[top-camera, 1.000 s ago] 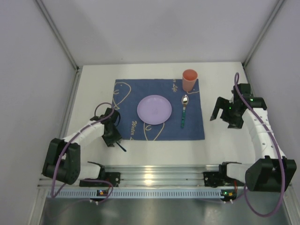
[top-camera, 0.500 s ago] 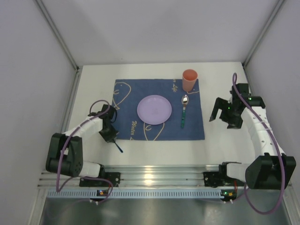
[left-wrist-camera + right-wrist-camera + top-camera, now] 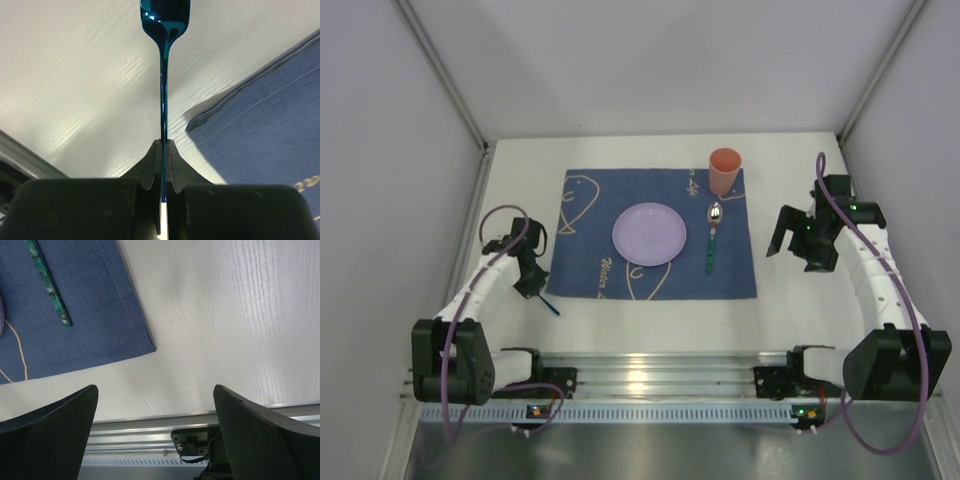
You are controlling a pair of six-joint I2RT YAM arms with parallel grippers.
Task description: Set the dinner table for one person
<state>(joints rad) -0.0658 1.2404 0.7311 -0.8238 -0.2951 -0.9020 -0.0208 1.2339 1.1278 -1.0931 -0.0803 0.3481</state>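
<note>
I can see that the dark blue cloth across the lilac plate (image 3: 586, 238) from the spoon is clear, so I should keep moving the blue utensil with my left gripper until it lies there.
The dinner table (image 3: 800, 160) is a white top carrying a dark blue cloth (image 3: 590, 270). On the cloth sit a lilac plate (image 3: 649, 234), an orange cup (image 3: 724, 172) and a spoon (image 3: 712, 235) with a green handle. My left gripper (image 3: 533, 285) hovers just left of the cloth's near left corner, shut on a shiny blue utensil (image 3: 163, 100). The utensil's wide end (image 3: 165, 20) points away from the jaws; in the top view its thin handle end (image 3: 549, 304) sticks out toward the near edge. My right gripper (image 3: 792, 243) stands open over bare table right of the cloth, holding nothing.
A metal rail (image 3: 660, 375) with both arm bases runs along the near edge. Grey walls close in the left, right and back sides. The right wrist view shows the cloth's corner (image 3: 90, 315), the spoon's green handle (image 3: 47, 282) and the rail (image 3: 150, 427).
My left gripper has shut on the blue utensil and carried it leftward, off the cloth's edge. The right arm has not moved.
</note>
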